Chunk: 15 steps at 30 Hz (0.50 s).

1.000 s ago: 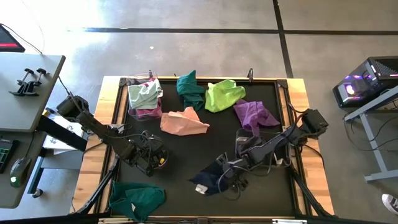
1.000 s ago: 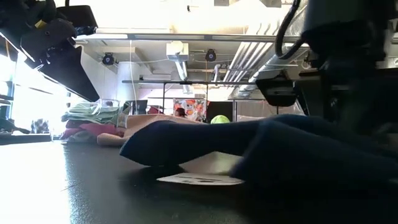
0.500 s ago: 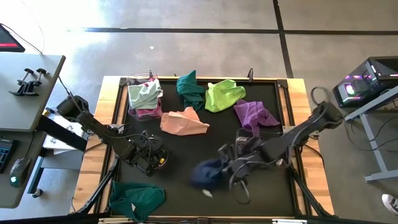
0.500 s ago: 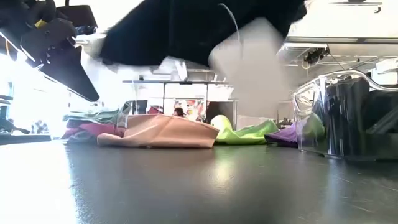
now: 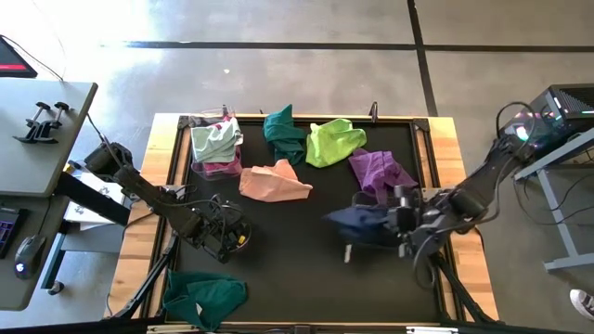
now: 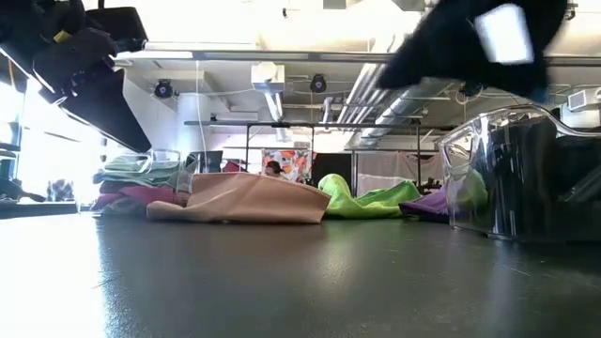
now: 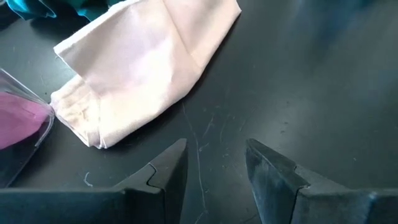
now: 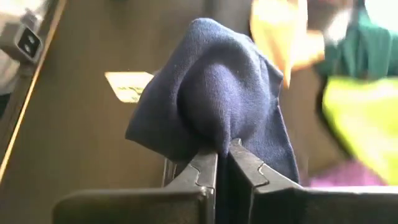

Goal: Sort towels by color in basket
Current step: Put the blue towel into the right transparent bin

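Observation:
The navy towel is above the rim of the basket of dark cloth, so my right gripper keeps going over that basket and lets go inside it.
My right gripper is shut on a navy towel, which I see up close in the right wrist view and high up in the low view. My left gripper is open and hovers over bare tabletop, near the peach towel. Teal, lime and purple towels lie crumpled on the table. A mint towel lies on a magenta one in a clear basket. My right gripper pinches a bunched fold of the navy towel between its two fingers. The towel is lifted clear of the table and its loose cloth bulges beyond the fingertips. A white tag dangles below it.
A second clear basket stands on the table's right side, partly under the held towel. A dark green towel lies at the near left corner. A wooden rim frames the black tabletop. Bare tabletop spans the near middle.
My right gripper has lifted the navy towel off the near middle of the table and carried it up, toward the right and far edges. The towel, which lay spread on the tabletop, now hangs bunched in the air with its tag dangling.

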Tool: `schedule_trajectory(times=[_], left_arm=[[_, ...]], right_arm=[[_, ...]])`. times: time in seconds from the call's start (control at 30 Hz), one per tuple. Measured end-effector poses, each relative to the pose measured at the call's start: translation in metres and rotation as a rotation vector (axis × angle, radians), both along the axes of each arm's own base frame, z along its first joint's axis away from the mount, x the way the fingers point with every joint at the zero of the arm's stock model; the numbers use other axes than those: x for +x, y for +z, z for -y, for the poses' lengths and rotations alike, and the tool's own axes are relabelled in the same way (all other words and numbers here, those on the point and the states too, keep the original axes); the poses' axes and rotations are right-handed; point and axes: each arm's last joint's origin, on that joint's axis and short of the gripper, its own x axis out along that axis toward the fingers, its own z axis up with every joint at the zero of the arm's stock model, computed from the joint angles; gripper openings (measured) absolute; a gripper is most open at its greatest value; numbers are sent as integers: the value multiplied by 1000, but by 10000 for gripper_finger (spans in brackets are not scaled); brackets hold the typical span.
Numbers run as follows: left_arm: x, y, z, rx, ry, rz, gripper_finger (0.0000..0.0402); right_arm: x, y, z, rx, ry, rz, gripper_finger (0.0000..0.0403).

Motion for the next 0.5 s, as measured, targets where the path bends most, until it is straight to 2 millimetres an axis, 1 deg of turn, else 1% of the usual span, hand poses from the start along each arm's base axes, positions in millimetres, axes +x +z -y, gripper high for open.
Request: schedule_trajectory(times=[0.1,0.23,0.33,0.43,0.5], left_arm=[[0,0,0,8,3,6,145],[0,0,0,8,3,6,145],[0,0,0,8,3,6,145],[0,0,0,8,3,6,145],[0,0,0,8,3,6,145]], right_arm=[[-18,-12,9,67,-147,-103,6],[-33,-40,18,142,-344,-256,6],[-38,-67,18,195,-382,-387,7],[-40,-93,16,248,-361,-488,11],[-41,-109,15,273,-345,-522,14]])
